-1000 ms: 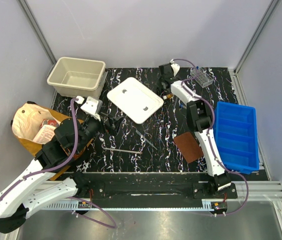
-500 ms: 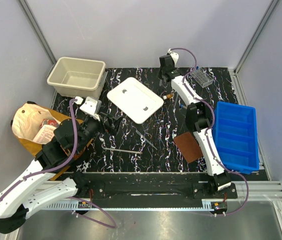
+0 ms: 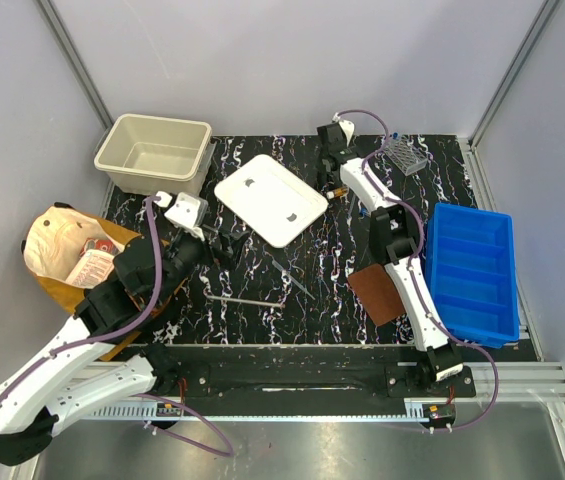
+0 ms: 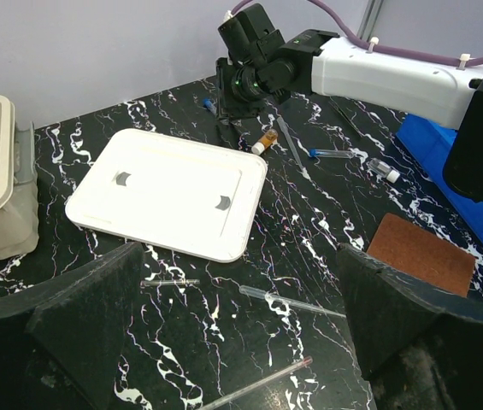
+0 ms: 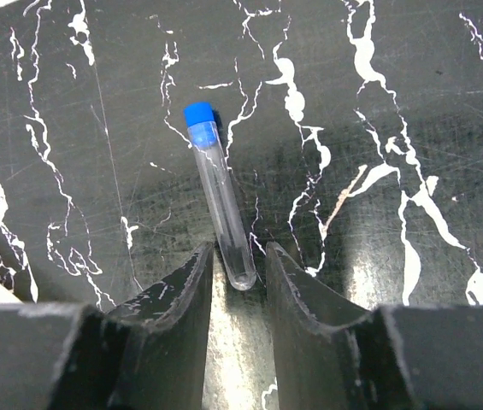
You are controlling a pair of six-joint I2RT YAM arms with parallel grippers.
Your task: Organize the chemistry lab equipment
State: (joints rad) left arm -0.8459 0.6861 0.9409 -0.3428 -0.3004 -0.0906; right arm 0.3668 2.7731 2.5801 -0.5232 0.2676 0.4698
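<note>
My right gripper straddles the tube's rounded end (image 5: 241,278), which must enter the rack, so my left gripper should take the tube before my right gripper takes the cap (image 5: 199,114).
A clear tube with a blue cap (image 5: 222,205) lies on the black marbled table. My right gripper (image 5: 239,265) is low over it, at the far side of the table (image 3: 330,150). Its jaws are narrowly open and straddle the tube's rounded end, with a gap on the right side. My left gripper (image 4: 241,342) hangs wide open and holds nothing. Below it lie a clear pipette (image 4: 297,301), a long thin rod (image 4: 254,386) and a short glass tube (image 4: 170,283). An orange vial (image 4: 266,141) and more small capped tubes (image 4: 333,154) lie near the right gripper. The clear tube rack (image 3: 405,155) stands at the back right.
A white tray (image 3: 269,198) lies in the middle, with a beige bin (image 3: 154,152) at the back left. A blue divided bin (image 3: 472,272) sits on the right, a brown pad (image 3: 376,293) beside it. A tan paper bag (image 3: 67,250) with packets sits at the left edge.
The right wrist has shifted slightly over the far edge of the table, settling around the blue-capped tube. The left arm has stayed where it was.
</note>
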